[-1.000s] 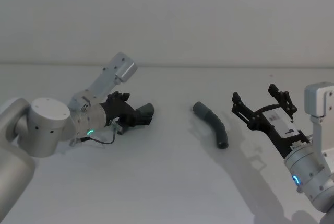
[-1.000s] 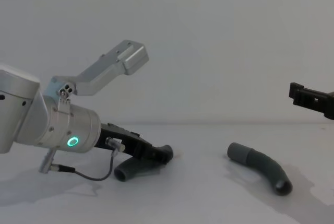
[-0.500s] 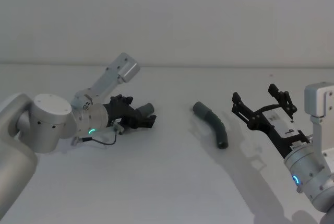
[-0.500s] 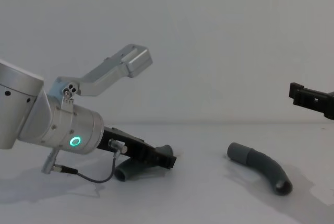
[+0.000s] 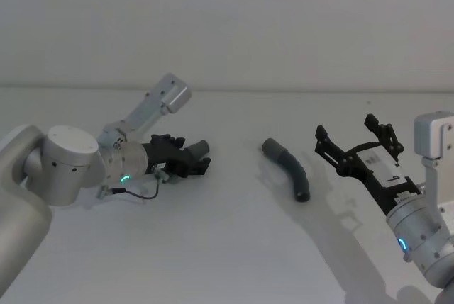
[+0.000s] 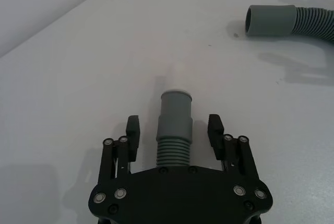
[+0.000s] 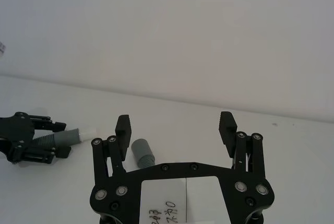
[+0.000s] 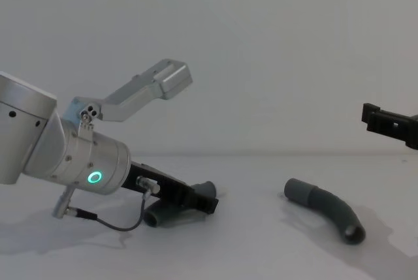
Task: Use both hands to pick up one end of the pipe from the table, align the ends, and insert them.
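My gripper should expect the curved pipe piece to keep its shape, sleeve [image 8: 300,191] sticking out ahead, when I lift it, since the ribs lie in one smooth bend [image 8: 335,209].
One dark grey pipe piece [image 6: 175,125] lies on the white table [image 5: 227,247] at the left, its narrow cuff ending in a pale tip. My left gripper [image 6: 175,130] is low over it and open, with a finger on each side of the ribbed part and a gap on both sides. In the head view this gripper [image 5: 193,160] covers most of that piece [image 5: 202,147]. The other curved pipe piece [image 5: 289,167] lies at the middle right, its wide sleeve end [image 6: 269,20] facing the left gripper. My right gripper [image 5: 352,135] hovers open to its right, holding nothing.
The left arm [image 8: 72,156] with its green ring light and a loose black cable [image 8: 111,223] reaches low across the left of the table. A plain pale wall [image 5: 227,20] closes the back. Bare table lies between the two pieces.
My left gripper has rolled and settled lower, so its fingers now straddle the left pipe piece. The right gripper and the right piece have not moved.
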### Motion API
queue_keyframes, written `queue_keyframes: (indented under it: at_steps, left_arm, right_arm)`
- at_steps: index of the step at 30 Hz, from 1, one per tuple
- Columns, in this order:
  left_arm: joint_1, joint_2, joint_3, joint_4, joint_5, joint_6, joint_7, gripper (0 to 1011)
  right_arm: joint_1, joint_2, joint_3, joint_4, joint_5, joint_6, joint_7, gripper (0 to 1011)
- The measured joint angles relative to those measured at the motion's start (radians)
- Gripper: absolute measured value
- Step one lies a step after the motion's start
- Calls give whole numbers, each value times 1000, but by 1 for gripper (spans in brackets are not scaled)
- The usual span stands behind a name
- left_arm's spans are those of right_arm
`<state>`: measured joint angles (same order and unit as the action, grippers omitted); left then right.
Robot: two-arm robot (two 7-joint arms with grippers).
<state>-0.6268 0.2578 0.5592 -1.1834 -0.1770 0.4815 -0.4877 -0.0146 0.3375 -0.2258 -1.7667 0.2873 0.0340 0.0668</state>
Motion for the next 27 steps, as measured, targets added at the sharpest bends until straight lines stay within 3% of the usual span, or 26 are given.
queue_keyframes:
  at_steps: [14, 27]
  left_arm:
    - [-2, 0, 1, 3, -1, 10, -6, 386]
    - [-3, 1, 1, 4, 0, 13, -8, 363]
  right_arm:
    - [0, 0, 0, 0, 0, 0, 0, 1001]
    - [1, 0, 0, 0, 0, 1, 1, 1001]
